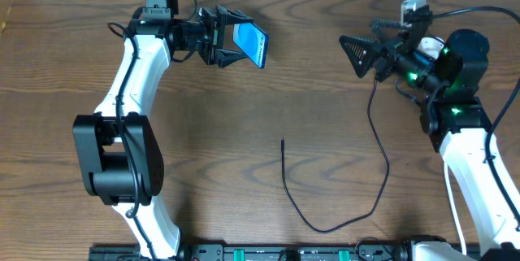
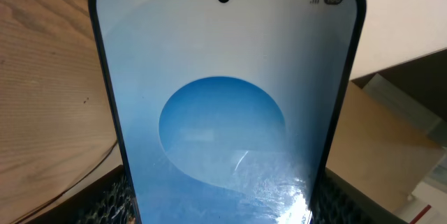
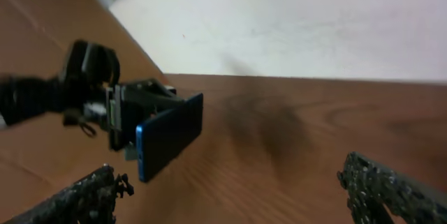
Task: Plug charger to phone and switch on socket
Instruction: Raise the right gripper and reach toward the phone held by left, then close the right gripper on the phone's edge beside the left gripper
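The phone's bottom end sticks out free toward my right gripper's open fingers, so my right gripper goes on moving toward the phone and closes on that bottom end.
My left gripper (image 1: 221, 38) is shut on the phone (image 1: 250, 44) and holds it above the table at the back left, with its blue screen tilted up. The phone fills the left wrist view (image 2: 223, 105), the jaws pressing on its two long edges. In the right wrist view the phone (image 3: 171, 135) shows its dark back at a slant. My right gripper (image 1: 357, 54) is open and empty at the back right, facing the phone; its fingers also show in the right wrist view (image 3: 230, 196). The charger (image 1: 379, 184) lies in a loop on the table, with its plug tip (image 1: 283, 141) near the middle. The socket is mostly hidden behind the right arm; a white bit (image 1: 429, 47) shows there.
The wooden table (image 1: 268, 106) ends at a pale wall along the back edge. A cardboard box (image 2: 391, 140) shows behind the phone in the left wrist view. The arm bases stand at the front left and front right.
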Motion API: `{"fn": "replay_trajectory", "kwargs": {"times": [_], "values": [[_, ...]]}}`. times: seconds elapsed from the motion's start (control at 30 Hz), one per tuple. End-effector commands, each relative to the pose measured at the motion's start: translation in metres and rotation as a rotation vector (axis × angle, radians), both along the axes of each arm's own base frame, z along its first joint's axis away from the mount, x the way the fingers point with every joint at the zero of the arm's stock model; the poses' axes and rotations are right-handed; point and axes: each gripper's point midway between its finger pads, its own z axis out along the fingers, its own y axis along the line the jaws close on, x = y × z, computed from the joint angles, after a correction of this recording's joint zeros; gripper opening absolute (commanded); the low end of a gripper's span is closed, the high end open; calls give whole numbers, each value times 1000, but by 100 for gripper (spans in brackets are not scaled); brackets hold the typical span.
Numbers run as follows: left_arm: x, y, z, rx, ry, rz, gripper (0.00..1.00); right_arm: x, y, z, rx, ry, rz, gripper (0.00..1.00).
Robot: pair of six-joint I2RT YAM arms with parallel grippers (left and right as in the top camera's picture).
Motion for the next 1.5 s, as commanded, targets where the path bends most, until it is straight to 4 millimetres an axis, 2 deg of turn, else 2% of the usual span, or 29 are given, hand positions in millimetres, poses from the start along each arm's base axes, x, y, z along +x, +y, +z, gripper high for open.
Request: {"fn": "replay_trajectory", "kwargs": {"times": [0.0,0.23,0.4,0.57,0.67,0.83,1.1,1.37,1.47], "values": [[-3,-1,17,-23,-30,-9,7,10,10,-8,132,164,-34,99],[1,2,12,14,-30,16,7,15,52,-31,198,262,42,99],[6,7,4,63,-29,49,7,9,80,-49,183,302,102,99],[10,6,-5,130,-32,79,7,4,95,-54,165,302,127,99],[10,2,-9,159,-34,82,7,2,98,-55,162,306,135,99],[4,-16,-11,171,-39,50,8,-2,103,-60,110,276,160,99],[-1,-36,-16,201,-16,42,7,-10,109,-78,41,309,164,99],[-5,-47,-18,210,10,45,7,-11,114,-83,21,315,138,99],[-9,-54,-18,207,21,38,7,-12,116,-91,-2,338,111,99]]}}
